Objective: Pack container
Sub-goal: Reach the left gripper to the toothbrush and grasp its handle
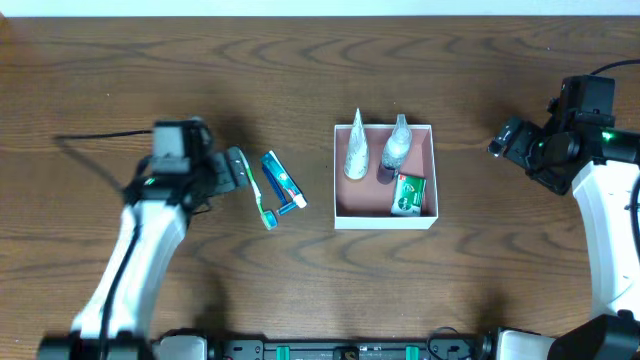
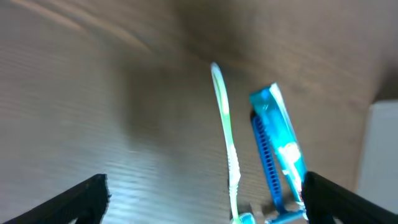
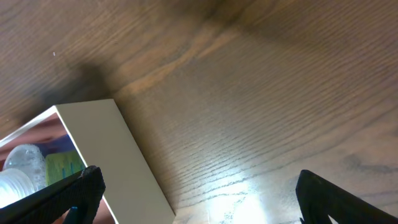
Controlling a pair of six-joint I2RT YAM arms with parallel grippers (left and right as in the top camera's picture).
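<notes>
The toothbrush, razor and tube [image 1: 281, 183] are on the other side of the container from my right gripper. Next, I pack them with my left gripper and take the nearest toothbrush handle [image 1: 253, 182] first.
The container [image 1: 385, 222] is a square white box with a pink inside at the table's middle. It holds two clear bottles [image 1: 356, 150] [image 1: 397, 148] and a green packet [image 1: 408, 193]. Left of it lie a green-white toothbrush [image 1: 257, 190], a blue razor [image 1: 274, 188] and a blue tube [image 1: 288, 183]. My left gripper [image 1: 238, 170] is open and empty just left of them. The left wrist view shows the toothbrush [image 2: 225, 130], razor [image 2: 264, 155] and tube [image 2: 283, 140] between its fingers [image 2: 205, 205]. My right gripper [image 1: 503, 143] is open and empty, right of the container.
The right wrist view shows the container's white wall [image 3: 118, 162] at the lower left, with bare wood between the fingers [image 3: 199, 202]. The container's white edge [image 2: 379, 149] shows at the right of the left wrist view. A black cable [image 1: 95, 135] hangs from my left arm.
</notes>
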